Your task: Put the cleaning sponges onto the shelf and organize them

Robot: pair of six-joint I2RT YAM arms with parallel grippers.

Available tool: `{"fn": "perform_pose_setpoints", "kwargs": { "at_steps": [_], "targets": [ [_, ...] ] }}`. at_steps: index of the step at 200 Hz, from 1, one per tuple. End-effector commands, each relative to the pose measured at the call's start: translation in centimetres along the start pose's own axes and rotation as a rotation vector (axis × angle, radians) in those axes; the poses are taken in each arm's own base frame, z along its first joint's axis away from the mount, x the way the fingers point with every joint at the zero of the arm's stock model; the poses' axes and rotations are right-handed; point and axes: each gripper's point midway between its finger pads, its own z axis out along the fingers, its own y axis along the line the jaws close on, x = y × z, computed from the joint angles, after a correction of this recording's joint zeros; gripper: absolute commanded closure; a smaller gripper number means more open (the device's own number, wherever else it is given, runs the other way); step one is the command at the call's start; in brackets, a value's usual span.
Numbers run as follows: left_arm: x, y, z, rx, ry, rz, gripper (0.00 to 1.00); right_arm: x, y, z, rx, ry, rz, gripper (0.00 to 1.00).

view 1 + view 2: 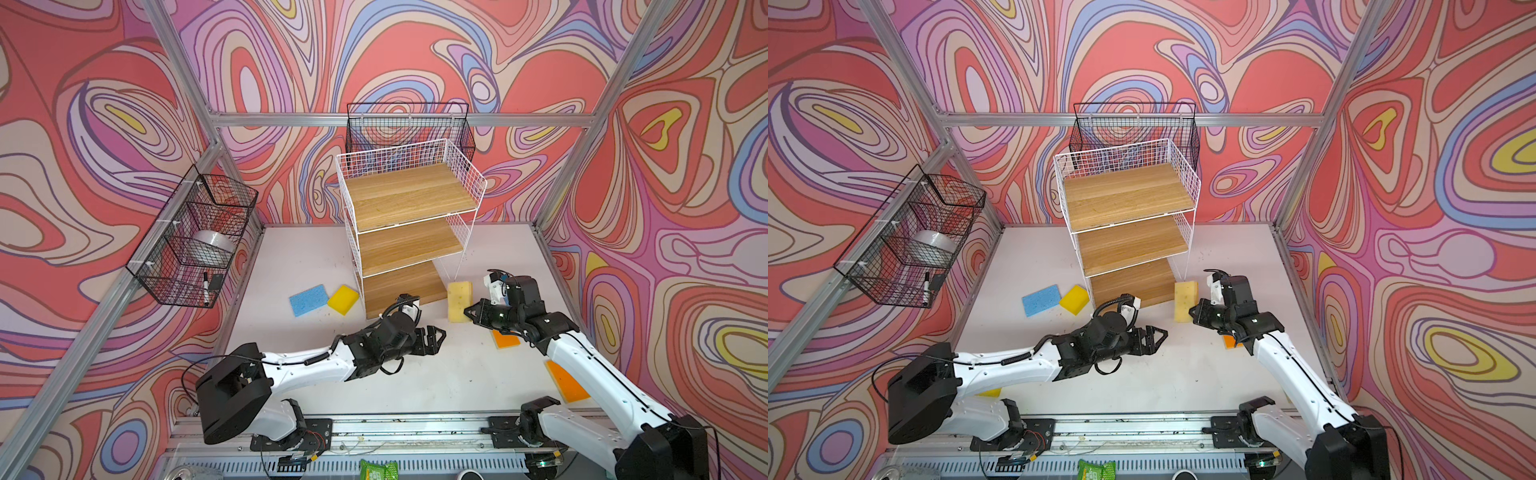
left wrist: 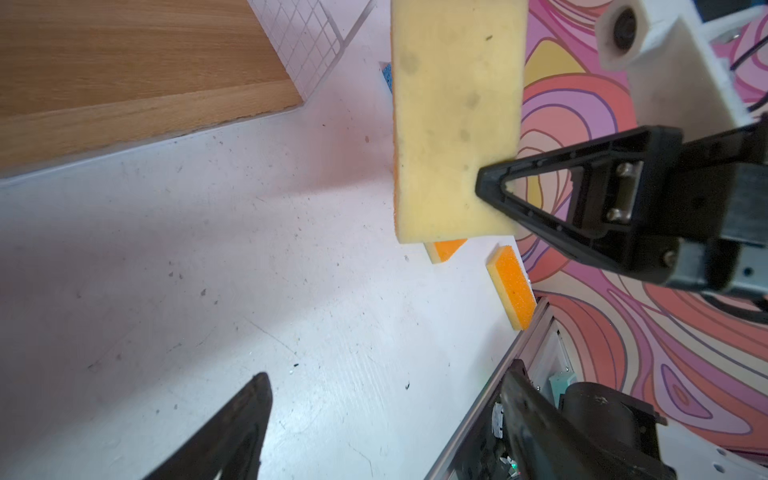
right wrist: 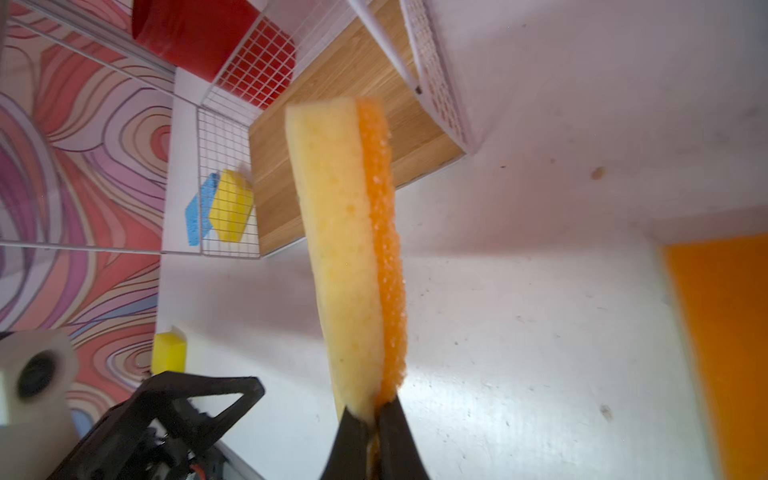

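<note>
The orange sponge is standing on its edge in my right gripper, so I should put it down flat in front of the shelf and then grip it across its width.
My right gripper is shut on the lower end of an orange sponge with a cream face, held upright just right of the shelf's bottom board. My left gripper hangs open and empty over the table, a short way left of that sponge. A blue sponge and a yellow sponge lie on the table left of the shelf. Two orange sponges lie under the right arm. Another yellow sponge shows beneath the left arm.
Black wire baskets hang on the left wall and behind the shelf. All three wooden boards of the shelf are bare. An aluminium rail runs along the table's front edge.
</note>
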Motion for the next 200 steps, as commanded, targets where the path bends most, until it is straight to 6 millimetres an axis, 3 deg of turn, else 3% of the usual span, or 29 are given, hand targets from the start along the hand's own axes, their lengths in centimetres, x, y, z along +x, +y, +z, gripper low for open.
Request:
{"fn": "perform_pose_setpoints", "kwargs": {
  "at_steps": [1,34,80,116,134,140,157,200],
  "targets": [
    [0.2,2.8,-2.2,-0.13,-0.03,0.045,0.13,1.5,-3.0,-0.7,0.281,0.01,-0.095,1.0],
    [-0.4,4.1,-5.5,-0.185,-0.077,0.058,0.13,2.4,-2.2,-0.3,0.486,0.004,-0.273,1.0],
    [-1.0,5.5,-9.1,-0.203,-0.135,0.044,0.11,3.2,-0.4,1.3,0.605,0.004,-0.423,1.0],
    [-1.1,7.5,-11.3,-0.212,-0.158,-0.016,0.12,4.9,1.3,3.5,0.691,0.023,-0.562,1.0],
    [-1.8,8.2,-12.5,-0.21,-0.185,-0.045,0.13,5.8,2.0,5.2,0.668,0.053,-0.573,1.0],
    [-0.8,9.9,-12.5,-0.249,-0.163,-0.047,0.13,6.2,2.4,6.0,0.646,0.07,-0.569,1.0],
    [-0.9,10.7,-13.3,-0.268,-0.165,-0.055,0.13,7.4,3.2,7.7,0.593,0.116,-0.567,1.0],
    [-0.8,11.4,-13.6,-0.285,-0.152,-0.062,0.12,8.9,5.5,9.4,0.44,0.161,-0.551,0.54]
  ]
}}
